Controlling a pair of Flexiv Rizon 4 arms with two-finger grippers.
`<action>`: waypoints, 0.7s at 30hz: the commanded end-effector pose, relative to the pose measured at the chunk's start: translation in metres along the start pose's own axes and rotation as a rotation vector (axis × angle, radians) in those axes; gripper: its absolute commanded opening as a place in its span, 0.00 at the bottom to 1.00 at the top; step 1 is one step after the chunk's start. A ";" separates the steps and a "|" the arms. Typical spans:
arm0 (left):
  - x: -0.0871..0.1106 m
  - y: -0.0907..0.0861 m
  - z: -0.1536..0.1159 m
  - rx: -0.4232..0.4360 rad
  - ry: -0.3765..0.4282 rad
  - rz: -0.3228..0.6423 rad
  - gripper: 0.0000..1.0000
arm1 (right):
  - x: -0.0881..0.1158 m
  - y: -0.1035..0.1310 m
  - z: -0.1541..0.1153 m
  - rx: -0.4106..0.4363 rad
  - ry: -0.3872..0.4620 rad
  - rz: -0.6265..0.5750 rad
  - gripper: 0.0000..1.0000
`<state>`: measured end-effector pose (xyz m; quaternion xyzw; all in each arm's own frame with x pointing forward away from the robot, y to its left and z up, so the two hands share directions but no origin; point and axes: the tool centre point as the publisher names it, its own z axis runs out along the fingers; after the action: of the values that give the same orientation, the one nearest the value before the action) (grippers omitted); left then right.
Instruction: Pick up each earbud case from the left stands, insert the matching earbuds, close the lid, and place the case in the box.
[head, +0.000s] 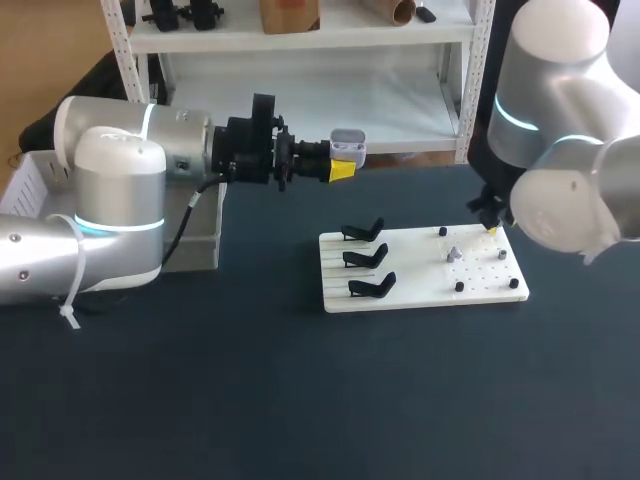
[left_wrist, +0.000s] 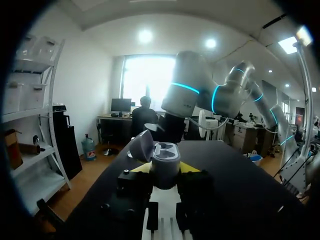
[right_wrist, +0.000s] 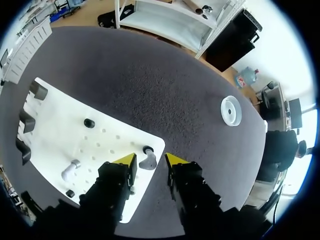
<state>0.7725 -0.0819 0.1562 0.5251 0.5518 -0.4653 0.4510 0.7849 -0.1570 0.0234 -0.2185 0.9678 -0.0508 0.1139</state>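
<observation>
The grey earbud should come off and leave the black peg behind when I lift it, because matching black pegs stand by themselves nearby.
My left gripper is raised over the table's far side and shut on a grey earbud case. In the left wrist view the case stands upright between the yellow tips, its lid open. The white board carries three empty black stands on its left. Earbuds, such as a grey one, sit on its right half. My right gripper hangs open over the board's far right corner. A grey earbud lies between its fingers with a gap on both sides.
A grey box sits at the table's left, behind my left arm. Black pegs and another grey earbud are on the board. A small white disc rests on the dark table beyond the board.
</observation>
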 end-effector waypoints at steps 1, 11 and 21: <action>0.001 -0.001 0.000 -0.003 -0.002 0.001 0.00 | -0.001 0.001 0.000 0.002 0.002 0.003 0.35; 0.001 -0.001 0.000 -0.003 -0.002 0.001 0.00 | 0.002 0.002 -0.002 0.008 0.008 0.017 0.36; 0.001 -0.001 0.000 -0.003 -0.002 0.001 0.00 | 0.004 0.003 -0.002 0.004 0.014 0.027 0.35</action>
<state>0.7725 -0.0819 0.1562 0.5251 0.5518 -0.4653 0.4510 0.7815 -0.1564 0.0233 -0.2062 0.9712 -0.0519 0.1072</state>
